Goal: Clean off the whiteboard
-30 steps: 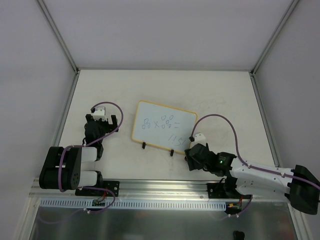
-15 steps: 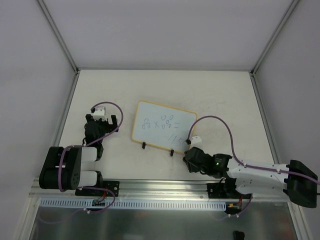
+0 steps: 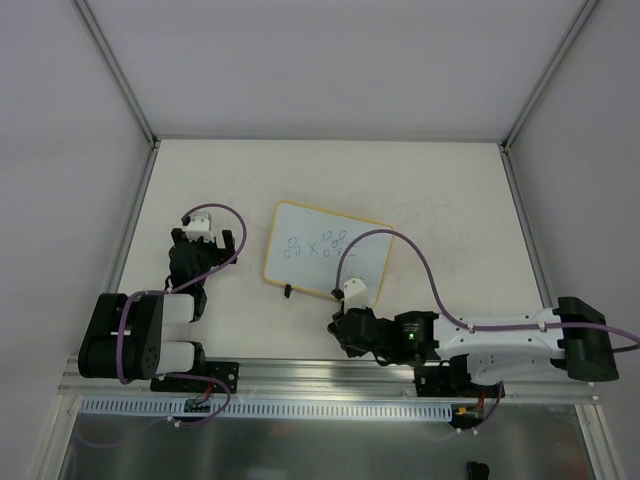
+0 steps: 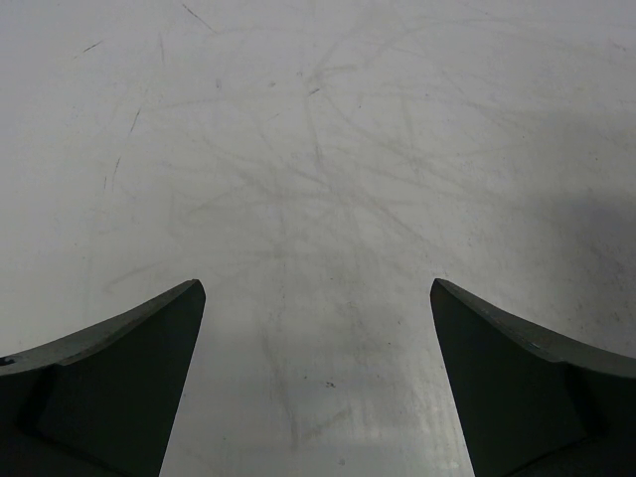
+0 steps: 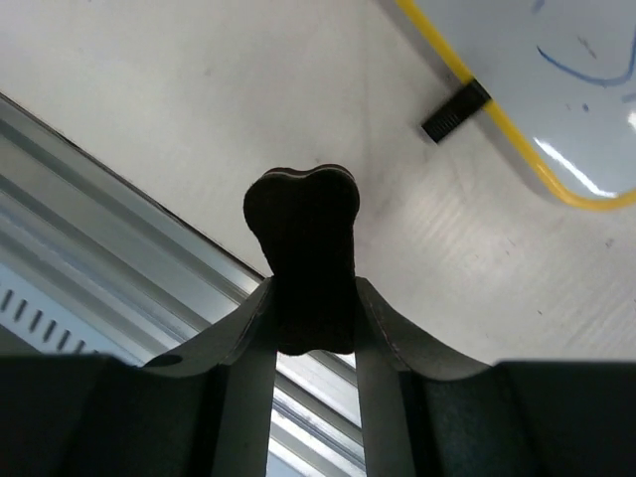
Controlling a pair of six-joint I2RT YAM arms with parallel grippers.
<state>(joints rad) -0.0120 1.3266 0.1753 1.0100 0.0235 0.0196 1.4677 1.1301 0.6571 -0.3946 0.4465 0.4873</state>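
Observation:
The table (image 3: 265, 321) between the whiteboard and the rail is clear, so the robot's right gripper keeps moving the eraser toward the robot's left gripper (image 3: 212, 246), then sets it down flat and lets go.
The whiteboard (image 3: 325, 250), white with an orange-yellow frame, lies mid-table with dark marks on its left half; its corner (image 5: 556, 89) and one black clip foot (image 5: 455, 111) show in the right wrist view. My right gripper (image 3: 342, 330) sits just off the board's near edge. In its wrist view this gripper (image 5: 310, 288) is shut on the black bone-shaped eraser (image 5: 303, 248), held above the bare table. My left gripper (image 3: 207, 240) rests left of the board, and its wrist view shows it (image 4: 318, 288) open and empty over scratched table.
The aluminium rail (image 5: 119, 199) runs along the table's near edge, close under my right gripper. A purple cable (image 3: 400, 245) loops from the right wrist across the board's right part. Metal posts and white walls bound the table.
My right gripper has swung left along the board's near edge with the eraser. It now hides the right clip foot, and its cable lies over the board. The left arm has not moved.

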